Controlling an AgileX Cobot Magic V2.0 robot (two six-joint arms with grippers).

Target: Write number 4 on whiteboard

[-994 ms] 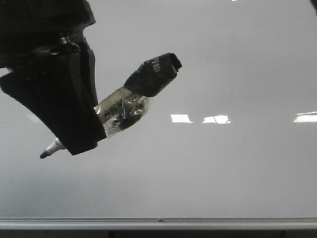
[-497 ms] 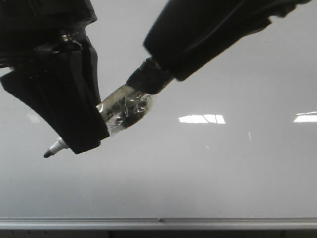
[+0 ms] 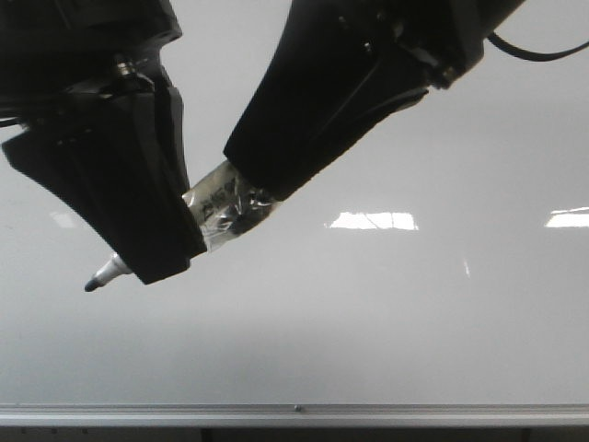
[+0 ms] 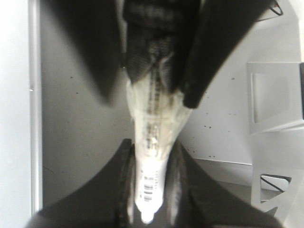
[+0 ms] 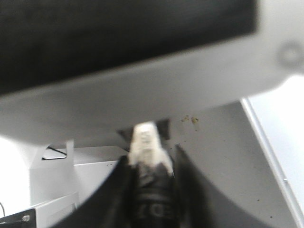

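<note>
The marker's body (image 3: 116,266) is clamped in my left gripper while my right gripper holds its rear end (image 3: 236,206), so next my left gripper lets go before my right gripper writes number 4.
The whiteboard (image 3: 414,313) fills the front view, glossy and pale grey, with a silver rail (image 3: 294,412) along its bottom edge. No number 4 is in view on it. My left gripper (image 3: 164,262) is shut on a marker (image 3: 225,207) whose middle is wrapped in clear tape. The marker's dark tip (image 3: 92,284) points down and left. My right gripper (image 3: 253,175) covers the marker's black rear end, and its fingers are still open around that end (image 5: 151,190). In the left wrist view the white barrel (image 4: 149,175) sits tight between the left fingers.
Bright rectangular light reflections (image 3: 373,221) lie on the board at mid right, with another (image 3: 568,218) at the right edge. A black cable (image 3: 538,51) loops behind the right arm. White box shapes (image 4: 275,95) show in the left wrist view.
The right gripper came in from the upper right and slid down over the marker's black end, which now is hidden in the front view. The left gripper and marker hardly moved.
</note>
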